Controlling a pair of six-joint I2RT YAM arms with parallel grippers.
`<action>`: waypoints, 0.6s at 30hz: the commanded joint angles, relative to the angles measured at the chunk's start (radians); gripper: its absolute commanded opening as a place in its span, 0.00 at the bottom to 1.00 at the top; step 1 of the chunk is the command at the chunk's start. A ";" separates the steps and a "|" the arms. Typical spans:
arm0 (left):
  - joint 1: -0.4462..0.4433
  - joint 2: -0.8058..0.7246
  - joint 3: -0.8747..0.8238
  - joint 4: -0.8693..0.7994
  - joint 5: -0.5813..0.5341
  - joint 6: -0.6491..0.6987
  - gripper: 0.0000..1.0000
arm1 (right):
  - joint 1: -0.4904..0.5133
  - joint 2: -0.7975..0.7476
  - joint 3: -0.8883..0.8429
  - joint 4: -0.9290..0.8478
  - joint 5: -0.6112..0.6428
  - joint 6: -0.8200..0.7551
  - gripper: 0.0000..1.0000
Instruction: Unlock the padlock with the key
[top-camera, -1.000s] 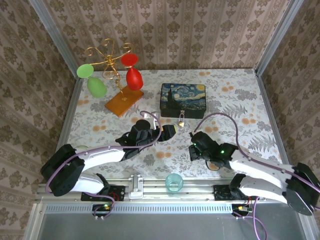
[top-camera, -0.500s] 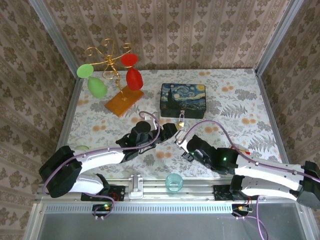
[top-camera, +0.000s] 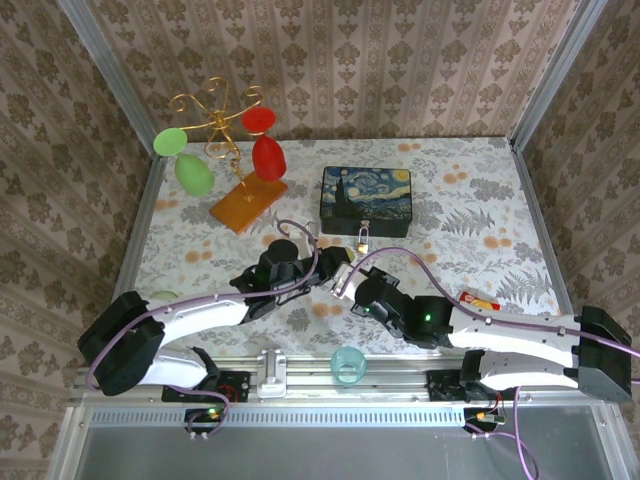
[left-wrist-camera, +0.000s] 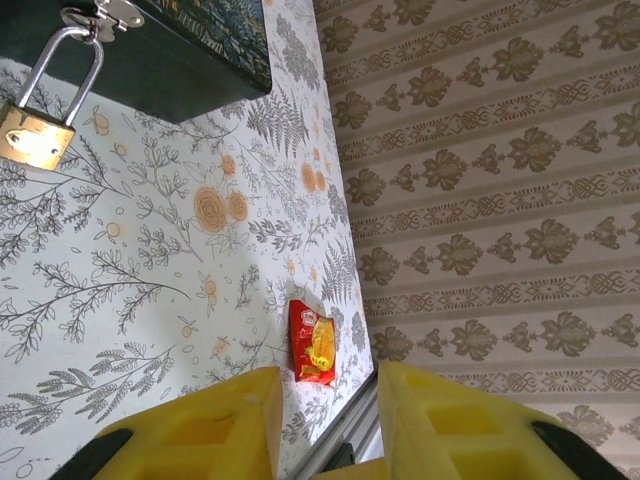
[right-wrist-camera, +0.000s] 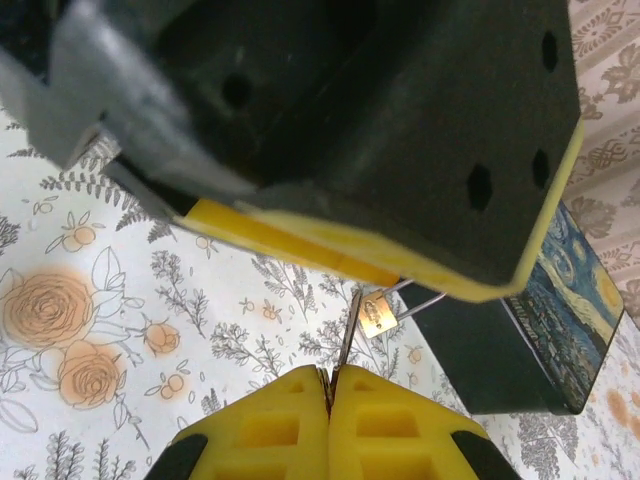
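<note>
The key (right-wrist-camera: 349, 332) slants in my right gripper. My left gripper should hold its blade while my right one opens, backs away and takes the ring end straight.
The brass padlock (top-camera: 362, 241) hangs by its thin shackle from the hasp of the painted box (top-camera: 366, 200). In the left wrist view the padlock (left-wrist-camera: 38, 135) sits at the upper left, below the box (left-wrist-camera: 190, 55). My left gripper (left-wrist-camera: 330, 390) is open, with nothing in the narrow gap between its yellow fingers; seen from above, the left gripper (top-camera: 338, 262) is just short of the padlock. My right gripper (right-wrist-camera: 329, 376) is shut on the key (right-wrist-camera: 346, 335), whose slim blade points up at the padlock (right-wrist-camera: 377, 312). From above, the right gripper (top-camera: 346, 284) lies right below the left one.
The left gripper's black body (right-wrist-camera: 350, 120) looms close over the key. A red snack packet (top-camera: 480, 298) lies at the right. A teal cup (top-camera: 349, 364) stands at the near edge. A gold wire stand (top-camera: 225, 125) with red and green shapes rises at back left.
My right arm has swung left and forward, carrying the key under the left gripper and toward the padlock. The left gripper's jaws have narrowed.
</note>
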 joint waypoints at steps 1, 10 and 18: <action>-0.011 0.016 -0.010 0.034 0.026 -0.011 0.30 | 0.008 0.007 0.030 0.044 0.068 -0.001 0.00; -0.012 0.026 -0.012 0.032 0.023 -0.006 0.18 | 0.009 0.042 0.032 0.059 0.102 -0.002 0.00; -0.009 0.060 -0.018 0.058 0.035 -0.014 0.00 | 0.012 0.115 0.059 0.073 0.111 -0.016 0.00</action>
